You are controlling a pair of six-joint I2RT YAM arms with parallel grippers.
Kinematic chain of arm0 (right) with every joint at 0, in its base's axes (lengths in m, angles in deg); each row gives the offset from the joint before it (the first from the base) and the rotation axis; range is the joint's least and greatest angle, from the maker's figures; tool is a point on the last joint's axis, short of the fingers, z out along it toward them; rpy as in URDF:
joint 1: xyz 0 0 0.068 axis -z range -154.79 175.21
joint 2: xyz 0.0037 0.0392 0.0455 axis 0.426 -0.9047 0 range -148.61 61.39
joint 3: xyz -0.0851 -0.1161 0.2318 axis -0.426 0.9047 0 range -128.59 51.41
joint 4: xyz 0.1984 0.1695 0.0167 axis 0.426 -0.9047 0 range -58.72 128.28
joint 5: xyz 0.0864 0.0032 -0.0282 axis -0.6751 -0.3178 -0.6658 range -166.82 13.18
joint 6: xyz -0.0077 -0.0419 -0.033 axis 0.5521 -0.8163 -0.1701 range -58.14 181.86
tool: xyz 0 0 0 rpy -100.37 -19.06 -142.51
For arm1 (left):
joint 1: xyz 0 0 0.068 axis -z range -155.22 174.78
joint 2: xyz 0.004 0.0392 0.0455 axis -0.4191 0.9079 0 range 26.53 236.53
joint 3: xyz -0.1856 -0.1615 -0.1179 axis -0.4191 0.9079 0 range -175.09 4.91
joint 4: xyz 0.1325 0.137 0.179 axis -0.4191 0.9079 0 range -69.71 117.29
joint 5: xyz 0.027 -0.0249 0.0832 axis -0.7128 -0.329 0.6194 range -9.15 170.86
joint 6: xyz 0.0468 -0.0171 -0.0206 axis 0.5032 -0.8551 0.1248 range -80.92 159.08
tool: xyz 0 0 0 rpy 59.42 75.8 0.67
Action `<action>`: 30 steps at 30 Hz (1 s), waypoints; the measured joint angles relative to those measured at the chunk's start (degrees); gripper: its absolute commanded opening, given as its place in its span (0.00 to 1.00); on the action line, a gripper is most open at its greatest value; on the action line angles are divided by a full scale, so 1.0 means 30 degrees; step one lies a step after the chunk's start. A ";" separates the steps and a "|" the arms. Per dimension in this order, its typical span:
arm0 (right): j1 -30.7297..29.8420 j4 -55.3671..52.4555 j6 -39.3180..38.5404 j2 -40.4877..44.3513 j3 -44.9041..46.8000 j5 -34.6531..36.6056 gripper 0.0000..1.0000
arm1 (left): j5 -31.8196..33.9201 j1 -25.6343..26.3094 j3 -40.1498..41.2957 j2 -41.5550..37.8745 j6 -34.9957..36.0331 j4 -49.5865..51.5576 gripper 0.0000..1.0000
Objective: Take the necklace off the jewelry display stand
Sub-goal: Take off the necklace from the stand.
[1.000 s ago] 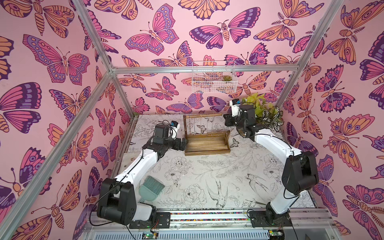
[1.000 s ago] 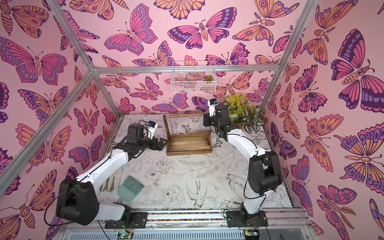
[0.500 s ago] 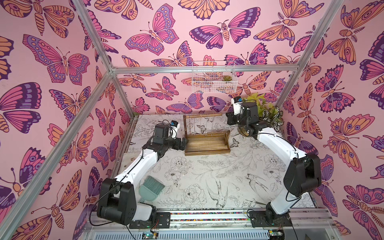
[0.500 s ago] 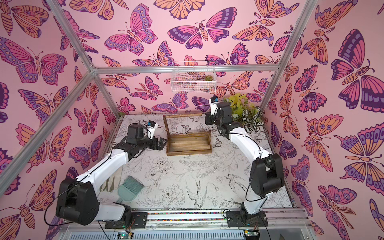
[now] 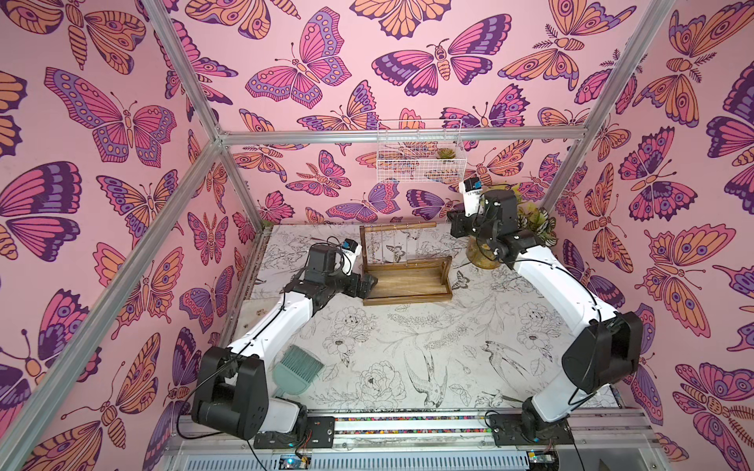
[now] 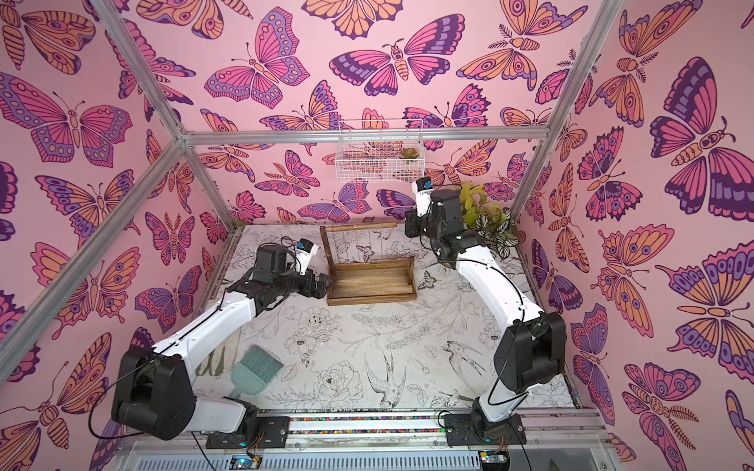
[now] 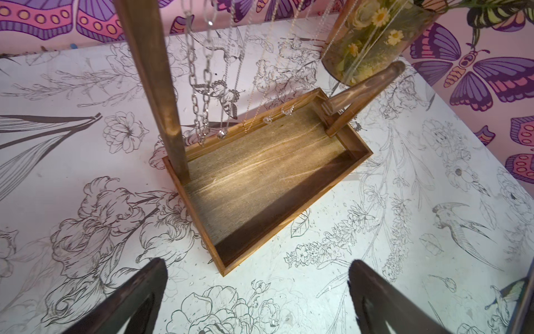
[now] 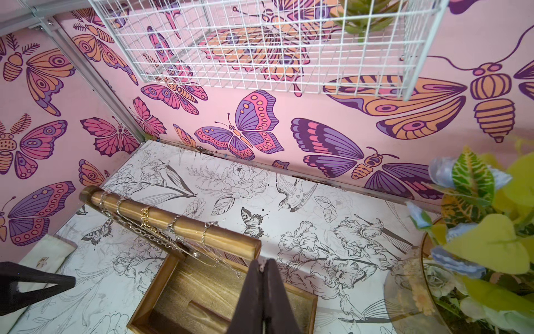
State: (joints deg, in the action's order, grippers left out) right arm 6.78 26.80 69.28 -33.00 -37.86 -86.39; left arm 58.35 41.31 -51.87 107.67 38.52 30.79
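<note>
My left gripper should keep moving toward the necklace's lower end [image 7: 337, 89] and close there, as the thin necklace is hanging from my right gripper past the crossbar's loose end [image 5: 433, 225].
The dark wooden jewelry display stand [image 5: 408, 301] [image 6: 371, 301] sits at the back middle of the table. Several chains hang from its crossbar [image 8: 231, 238]. Among them are a thick link chain [image 8: 144, 231] [image 7: 202, 86] and a thin silver necklace [image 8: 222, 260]. The thin necklace slants from the bar toward my right gripper [image 8: 263, 261] [image 5: 452, 225] [image 6: 408, 225]. That gripper is shut just off the crossbar's free end, with a small silvery bit between its tips. My left gripper [image 7: 257, 261] [image 5: 369, 285] [image 6: 324, 285] stands open and empty by the stand's left end.
A white wire basket [image 5: 420, 157] [image 8: 260, 43] hangs on the back wall above the right gripper. A glass vase with plants [image 5: 534, 220] [image 8: 476, 231] stands close behind the right arm. A teal brush [image 5: 298, 367] lies front left, and a white cloth [image 8: 46, 254] lies at the table's left edge.
The right gripper, still shut, has risen and drawn back to the right, from beside the stand to the level of the crossbar's end. The left arm has moved slightly to the right, toward the stand.
</note>
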 measured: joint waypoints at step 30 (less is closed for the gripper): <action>-0.2237 -0.5982 -0.1494 0.1945 -0.5107 -0.1064 0.00 | -0.3184 0.1384 0.0284 -0.0911 0.0525 -0.0831 0.99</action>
State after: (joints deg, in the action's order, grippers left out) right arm 0.07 8.85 64.80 -27.16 -53.18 -89.58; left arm 48.80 45.47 -51.01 104.94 40.10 28.30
